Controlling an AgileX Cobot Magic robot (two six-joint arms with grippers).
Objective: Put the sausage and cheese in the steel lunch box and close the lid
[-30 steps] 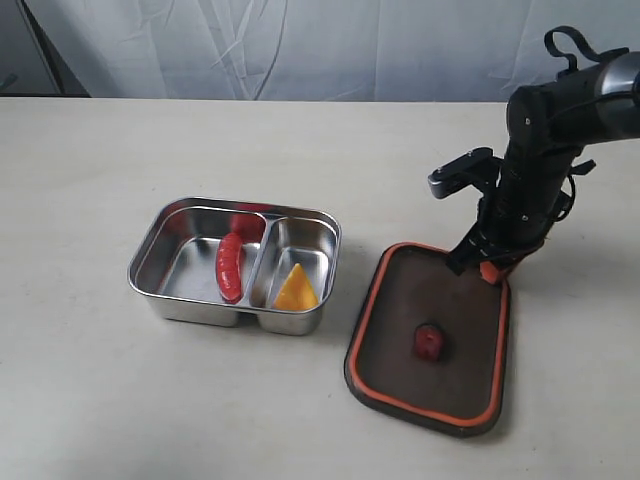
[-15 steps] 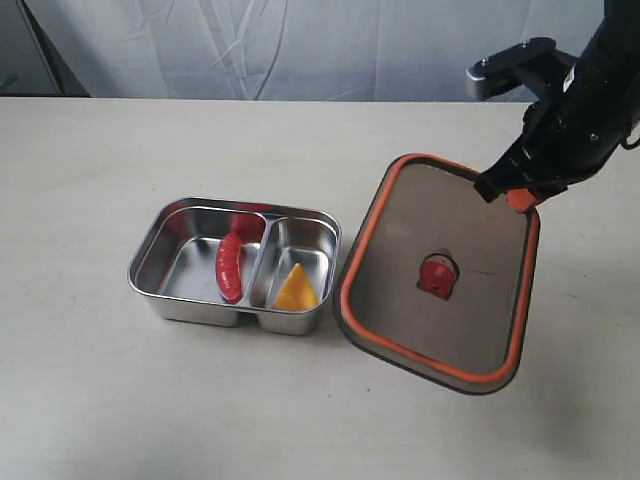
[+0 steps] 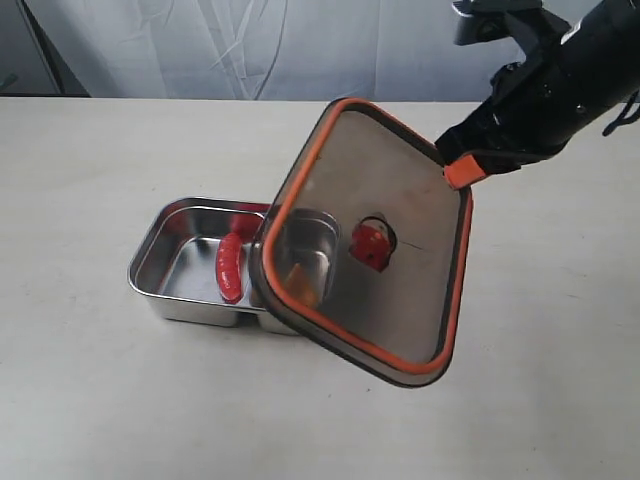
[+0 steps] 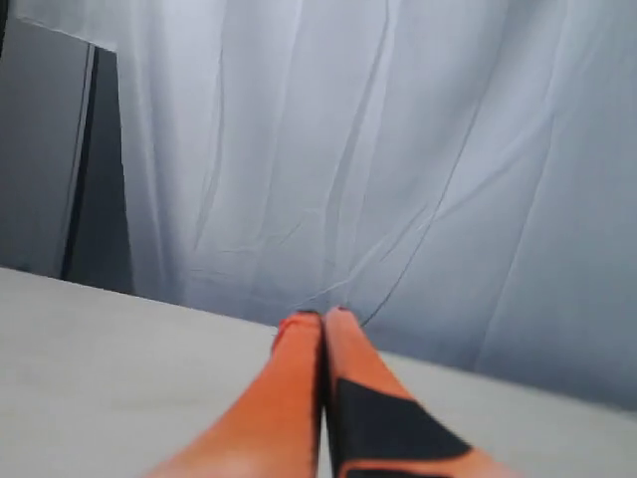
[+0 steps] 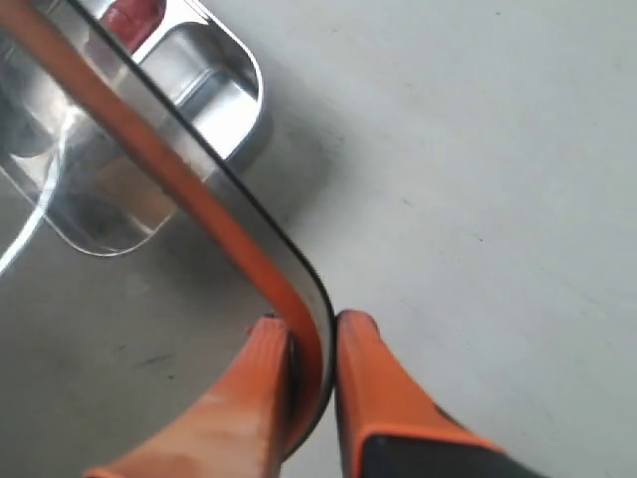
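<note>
The lid [image 3: 400, 290] will stay flat when I carry it over the box, because the orange seal [image 3: 348, 338] stays straight while the lid hangs by its corner.
The steel lunch box [image 3: 160, 265] sits left of centre on the table. The red sausage [image 3: 229, 267] lies in its left compartment. The yellow cheese [image 3: 300, 281] shows dimly through the lid [image 3: 400, 300], in the right compartment. That dark lid with its orange seal hangs tilted in the air, partly over the box's right end. My right gripper [image 3: 458, 170] [image 5: 311, 334] is shut on the lid's corner [image 5: 299, 299]. In the left wrist view my left gripper [image 4: 323, 319] is shut and empty, pointing at a curtain; it is out of the exterior view.
A pale curtain [image 3: 250, 45] hangs behind the table. The pale tabletop [image 3: 100, 400] stretches bare in front of the box and to its left. The right arm [image 3: 570, 70] reaches in from the upper right.
The right gripper has lifted the lid off the table and swung it left and up, so that it now overlaps the box's right compartment. The left gripper has risen a little, still shut.
</note>
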